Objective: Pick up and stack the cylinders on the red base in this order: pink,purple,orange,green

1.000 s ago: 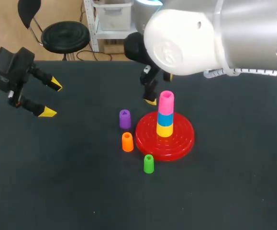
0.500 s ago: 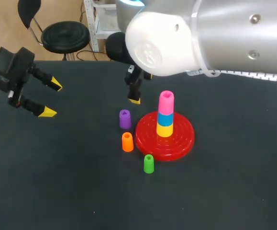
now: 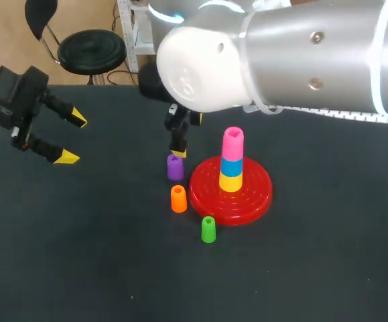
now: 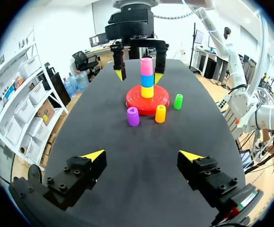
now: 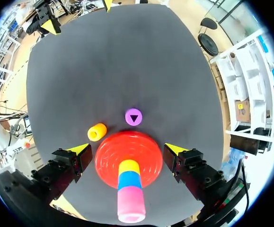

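The pink cylinder looks taller than the blue one, so the purple cylinder will slide partway over the pink top when I stack it.
The red base carries a stack of yellow, blue and pink cylinders, with the pink cylinder on top. Left of the base stand the purple cylinder and orange cylinder; the green cylinder stands at its front. My right gripper is open and empty, one yellow tip just behind the purple cylinder. In the right wrist view the purple cylinder lies ahead of that gripper, the orange cylinder beside it. My left gripper is open and empty at the far left.
The bulky right arm reaches in over the table's back and hides the surface behind the base. In the left wrist view the cylinders and the base sit well ahead of the left gripper, with bare black table between.
My right arm has swung to the left, carrying its open gripper from beside the stack to just behind the purple cylinder. The left arm and the cylinders have stayed put.
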Robot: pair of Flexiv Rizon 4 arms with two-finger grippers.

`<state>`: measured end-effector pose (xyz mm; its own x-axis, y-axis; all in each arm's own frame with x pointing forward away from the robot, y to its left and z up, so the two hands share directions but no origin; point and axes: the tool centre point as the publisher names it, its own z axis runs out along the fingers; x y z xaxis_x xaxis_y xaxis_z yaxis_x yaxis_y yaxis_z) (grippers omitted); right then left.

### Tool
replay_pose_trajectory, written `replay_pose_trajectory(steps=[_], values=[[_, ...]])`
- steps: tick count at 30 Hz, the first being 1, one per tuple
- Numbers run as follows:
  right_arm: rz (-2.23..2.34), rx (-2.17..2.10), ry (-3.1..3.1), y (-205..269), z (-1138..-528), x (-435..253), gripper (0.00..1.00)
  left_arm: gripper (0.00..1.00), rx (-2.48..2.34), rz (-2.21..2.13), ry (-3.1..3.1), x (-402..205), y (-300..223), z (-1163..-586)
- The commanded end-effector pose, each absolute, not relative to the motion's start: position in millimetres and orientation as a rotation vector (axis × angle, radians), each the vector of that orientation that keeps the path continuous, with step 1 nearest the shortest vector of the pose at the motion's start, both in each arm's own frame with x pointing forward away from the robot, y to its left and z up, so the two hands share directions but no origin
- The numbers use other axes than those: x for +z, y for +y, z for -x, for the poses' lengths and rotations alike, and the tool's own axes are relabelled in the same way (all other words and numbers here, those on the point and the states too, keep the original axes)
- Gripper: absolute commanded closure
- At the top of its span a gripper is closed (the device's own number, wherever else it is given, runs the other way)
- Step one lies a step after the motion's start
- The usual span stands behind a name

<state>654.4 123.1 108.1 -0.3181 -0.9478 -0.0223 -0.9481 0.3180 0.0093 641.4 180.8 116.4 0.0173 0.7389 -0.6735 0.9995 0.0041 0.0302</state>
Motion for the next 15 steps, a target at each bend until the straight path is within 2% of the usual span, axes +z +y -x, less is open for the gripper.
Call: replay_pose_trajectory(steps=[1, 15], values=[[1.838, 0.018, 2.547, 129.7, -657.8, 99.4, 0.0, 0.0, -0.66, -1.787, 1.772, 116.0, 181.1, -640.8], [1.886, 0.057, 2.546, 143.9, -661.5, 78.5, 0.0, 0.0, -0.66, -1.787, 1.772, 116.0, 181.1, -640.8]])
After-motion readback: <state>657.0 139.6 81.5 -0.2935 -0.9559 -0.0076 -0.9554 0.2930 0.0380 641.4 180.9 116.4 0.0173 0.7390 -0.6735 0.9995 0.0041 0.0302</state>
